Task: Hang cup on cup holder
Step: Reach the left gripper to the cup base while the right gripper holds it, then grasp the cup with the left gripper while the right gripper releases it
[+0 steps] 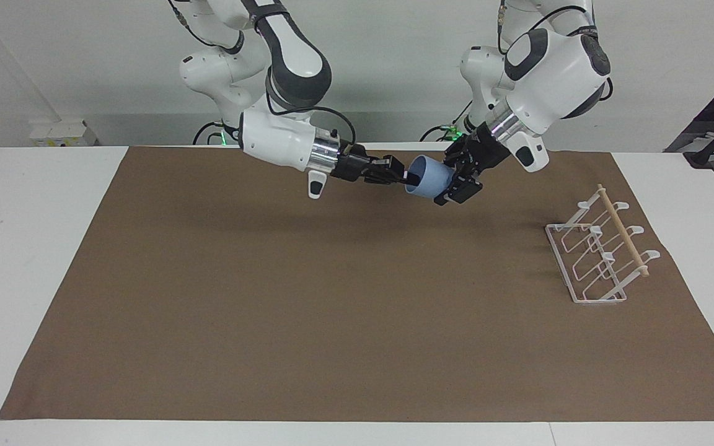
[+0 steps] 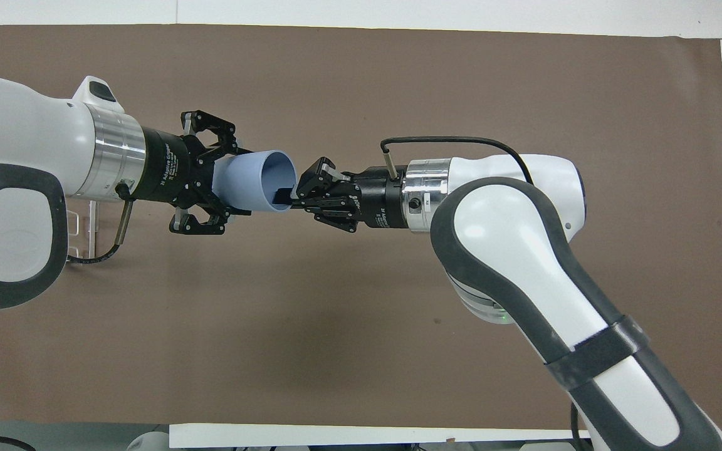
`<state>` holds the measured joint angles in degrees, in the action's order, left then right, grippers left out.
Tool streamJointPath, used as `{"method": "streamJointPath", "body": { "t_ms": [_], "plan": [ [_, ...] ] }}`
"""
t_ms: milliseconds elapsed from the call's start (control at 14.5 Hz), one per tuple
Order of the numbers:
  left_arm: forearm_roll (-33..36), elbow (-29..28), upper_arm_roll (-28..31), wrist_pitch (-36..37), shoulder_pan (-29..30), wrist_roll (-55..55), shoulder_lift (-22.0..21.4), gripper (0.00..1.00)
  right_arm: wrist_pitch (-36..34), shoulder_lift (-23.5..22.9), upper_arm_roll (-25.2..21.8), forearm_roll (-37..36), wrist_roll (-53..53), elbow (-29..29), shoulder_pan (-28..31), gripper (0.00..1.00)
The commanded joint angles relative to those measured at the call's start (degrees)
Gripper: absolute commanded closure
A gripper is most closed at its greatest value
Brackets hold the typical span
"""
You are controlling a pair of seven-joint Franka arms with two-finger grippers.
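The cup's opening has my right gripper's finger inside it, so my right gripper should open and move away before my left gripper takes the cup to the cup holder.
The light-blue cup hangs on its side in the air over the brown mat, between both grippers. My right gripper is shut on the cup's rim, one finger inside the mouth. My left gripper is around the cup's base end, its fingers pressed against the cup's sides. The cup opens toward the right arm. The white wire cup holder with its wooden dowel stands on the mat at the left arm's end of the table. In the overhead view the left arm hides most of the cup holder.
A brown mat covers most of the white table. Both arms stretch high over the middle of the mat.
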<state>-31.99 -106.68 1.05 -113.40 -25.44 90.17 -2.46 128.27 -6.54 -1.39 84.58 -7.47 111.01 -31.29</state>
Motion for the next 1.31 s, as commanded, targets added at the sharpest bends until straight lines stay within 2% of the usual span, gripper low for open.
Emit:
{"method": "streamJointPath", "body": {
  "t_ms": [0, 138, 346, 415, 484, 553, 760, 829, 968, 1244],
  "plan": [
    [-0.9, -1.8, 0.5, -0.9, -1.6, 0.4, -1.5, 0.66, 0.0, 0.5, 0.0, 1.2, 0.1, 0.3, -0.1, 1.00],
    [-0.9, -1.6, 0.6, -0.9, -1.6, 0.4, -1.4, 0.71, 0.0, 0.5, 0.0, 1.1, 0.1, 0.3, -0.1, 1.00],
    [-0.9, -1.6, 0.6, -0.7, -1.2, 0.5, -1.4, 0.71, 0.1, 0.5, 0.0, 0.9, 0.1, 0.3, 0.0, 1.00],
    [-0.9, -1.5, 0.6, -0.7, -1.2, 0.6, -1.4, 0.71, 0.4, 0.5, 0.0, 0.7, 0.1, 0.3, 0.0, 0.89],
    [-0.9, -1.5, 0.6, -0.6, -1.1, 0.7, -1.4, 0.71, 0.7, 0.5, 0.0, 0.6, 0.1, 0.3, 0.0, 0.43],
    [-0.9, -1.5, 0.6, -0.6, -1.0, 0.8, -1.4, 0.71, 0.9, 0.5, -0.1, 0.5, 0.2, 0.2, 0.0, 0.02],
    [-0.6, -1.6, 0.7, 0.4, -0.8, 1.1, -1.4, 0.71, 0.1, 1.4, -0.4, -0.2, 0.2, 0.0, 2.4, 0.01],
    [-0.4, -1.7, 0.9, 0.8, -0.4, 1.1, -1.4, 0.71, -0.1, 2.4, -0.3, -3.2, 0.2, 0.1, 3.8, 0.01],
    [2.8, -1.8, 0.9, 1.9, 1.0, 1.1, -1.5, 0.71, -2.5, 4.4, -0.4, -13.9, 0.2, 0.1, 7.4, 0.01],
    [16.0, -2.5, 0.9, 3.4, 4.3, 1.2, -1.7, 0.71, -4.9, 6.0, -0.5, -31.5, 0.6, -0.2, 12.0, 0.01]
  ]
}}
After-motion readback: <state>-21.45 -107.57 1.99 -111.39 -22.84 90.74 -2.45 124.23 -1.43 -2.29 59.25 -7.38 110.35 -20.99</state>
